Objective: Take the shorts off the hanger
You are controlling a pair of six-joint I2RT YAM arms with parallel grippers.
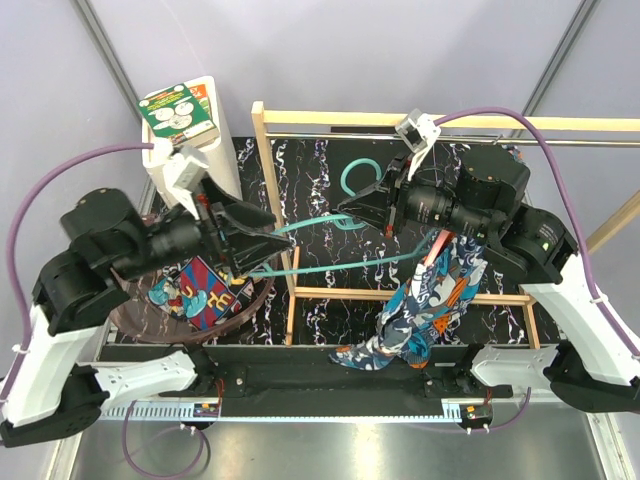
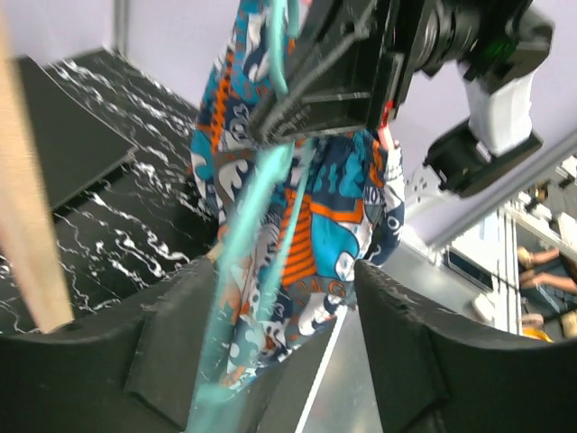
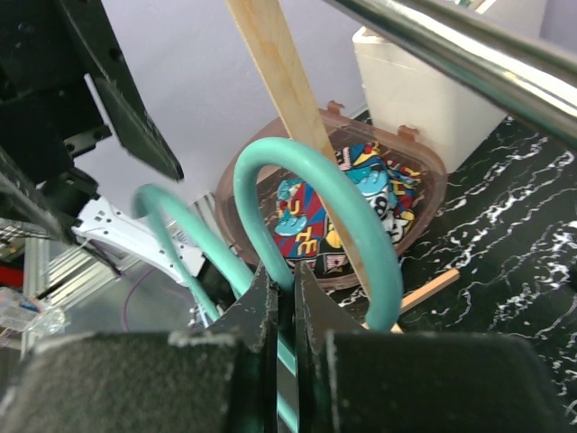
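The empty teal hanger fills my right gripper, so next my left gripper takes the hanger by its loose end and hangs it on the metal rail first.
A teal hanger is held over the black marbled table. The teal, orange and white shorts hang from a separate pink hanger and trail down toward the near edge; they also show in the left wrist view. My right gripper is shut on the hanger's neck just below the hook. My left gripper is open, its fingers wide apart around the hanger's left end. The comic-style navy, red and yellow shorts lie in a brown basket.
A wooden rack frame with a metal rail stands around the hanger. A white container with a green and red box on top stands at the back left. A wooden post crosses in front of the basket.
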